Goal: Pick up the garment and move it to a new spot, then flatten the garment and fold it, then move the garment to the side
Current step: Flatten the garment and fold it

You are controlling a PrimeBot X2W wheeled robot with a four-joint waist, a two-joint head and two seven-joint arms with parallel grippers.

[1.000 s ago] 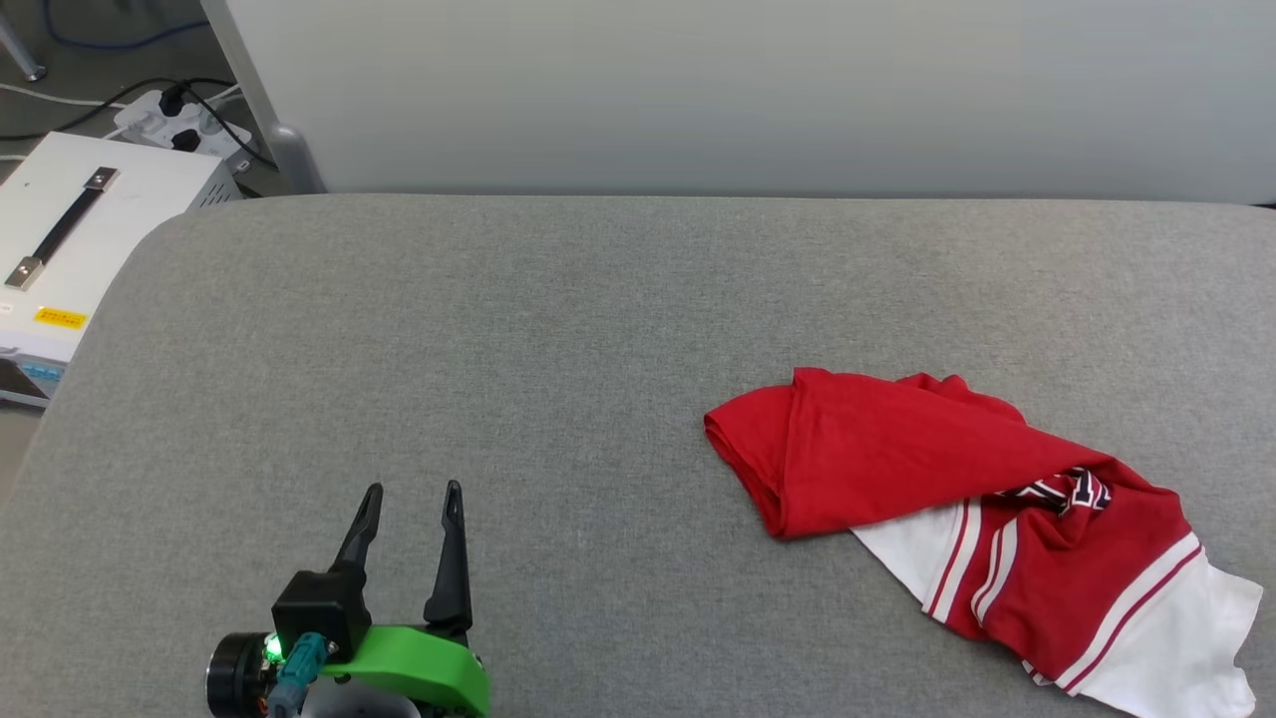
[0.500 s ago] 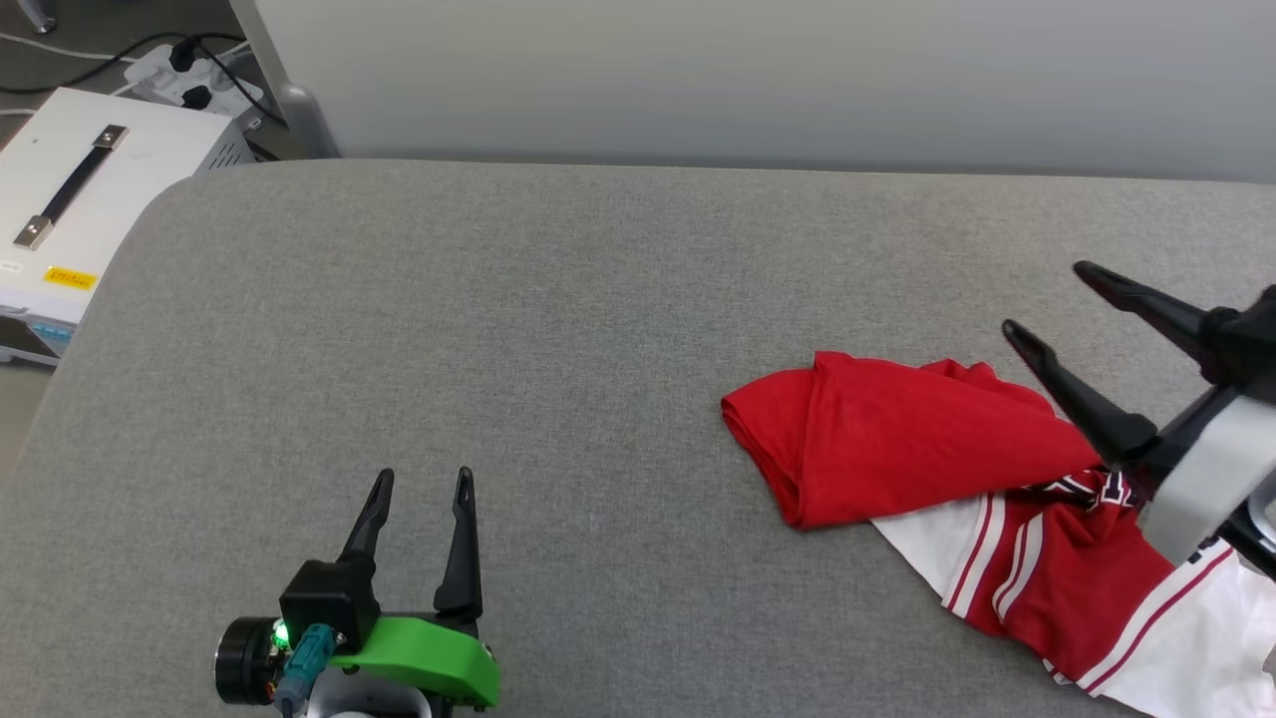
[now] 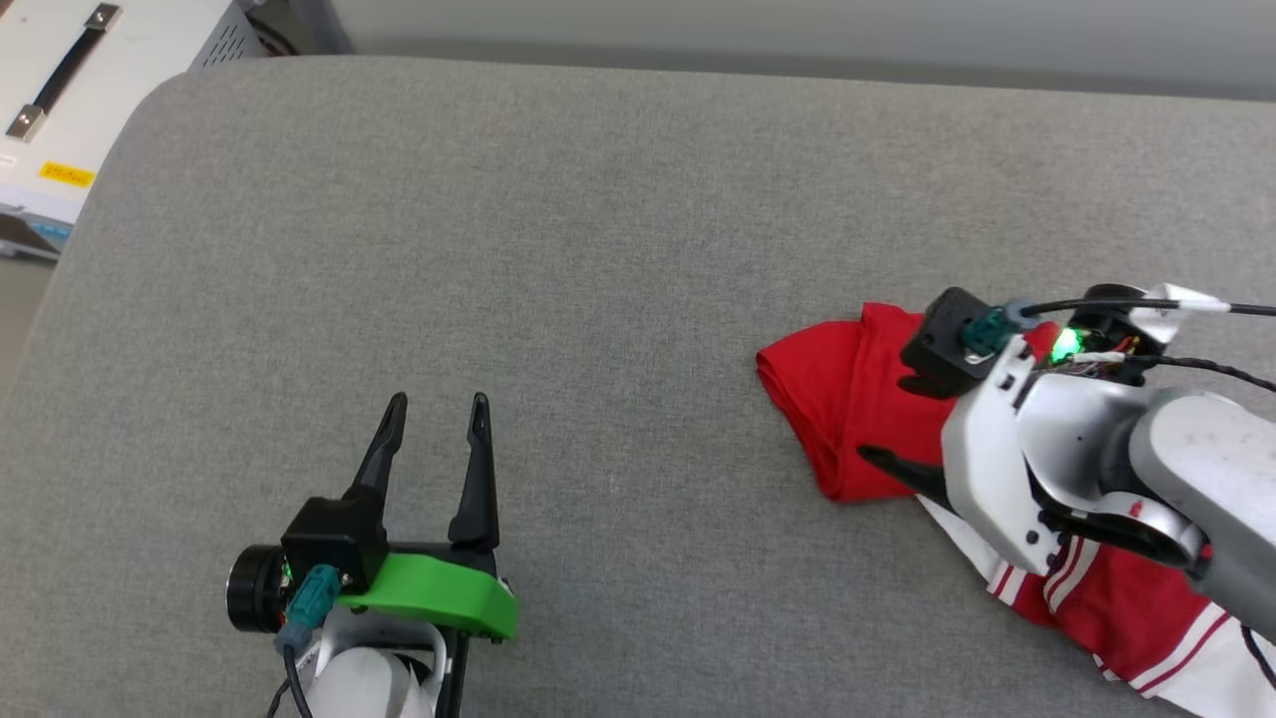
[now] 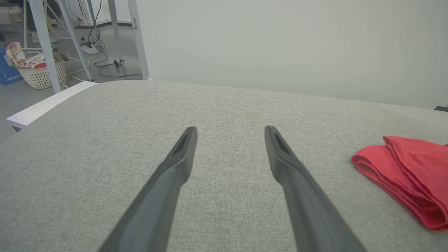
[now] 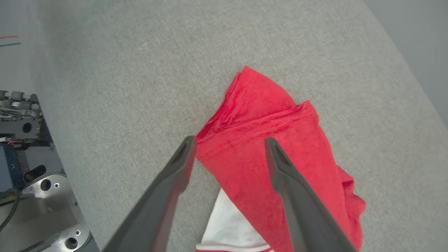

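The white part (image 3: 960,535) runs under the red folded end (image 3: 855,401). The red folded end will peel back and show more white cloth when I lift.
The garment (image 3: 832,394) lies crumpled at the right of the grey padded table (image 3: 598,229), its red body folded over and its white, striped sleeve part toward the near right. Its print is hidden. My right gripper (image 3: 885,419) hangs over the red folded end, open. In the right wrist view the right gripper (image 5: 229,141) straddles the red fold's near edge of the garment (image 5: 252,115), nothing pinched. My left gripper (image 3: 439,404) stands open at the lower left, far from the cloth. The left wrist view shows the left gripper (image 4: 229,131) empty, the garment (image 4: 402,168) off to its right.
A white box with a black handle (image 3: 60,70) stands beyond the table's far left corner. A basket (image 4: 33,70), metal legs and cables sit on the floor behind. My own base (image 5: 28,157) shows at the left of the right wrist view.
The head camera has tilted down, shifting the whole picture. My right arm has come in from the right and turned its open fingers down over the red fold. The left gripper holds still.
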